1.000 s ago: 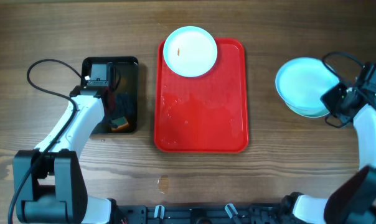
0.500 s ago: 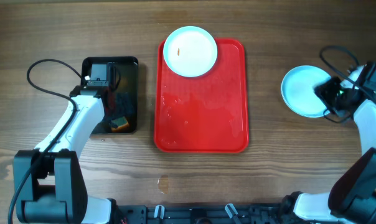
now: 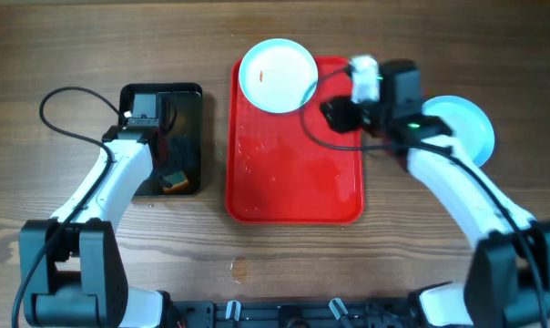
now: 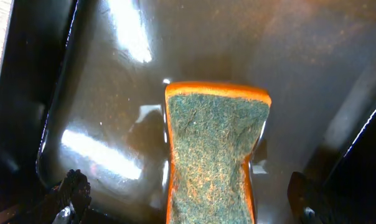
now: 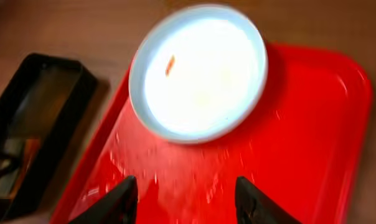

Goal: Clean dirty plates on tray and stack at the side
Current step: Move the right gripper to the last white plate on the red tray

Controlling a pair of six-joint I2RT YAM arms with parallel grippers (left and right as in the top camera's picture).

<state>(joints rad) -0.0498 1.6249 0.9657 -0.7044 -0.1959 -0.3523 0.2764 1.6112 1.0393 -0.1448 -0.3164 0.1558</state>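
Note:
I should move the smeared plate with my right gripper to the middle of the red tray and hold the plate's rim, because the plate sticks out over the red tray's far edge.
One pale-blue plate with a small orange smear lies on the far left corner of the red tray. It also shows in the right wrist view, with the tray under it. My right gripper is open and empty above the tray, just right of this plate. More pale-blue plates lie on the table to the right, partly hidden by my right arm. My left gripper is open over an orange-edged green sponge.
The sponge lies in a small black tray left of the red tray, seen also in the right wrist view. A black cable loops in the air from my left arm. The red tray's surface looks wet.
My right gripper let go of a plate at the right side and swung left over the red tray toward the smeared plate. My left arm has not moved.

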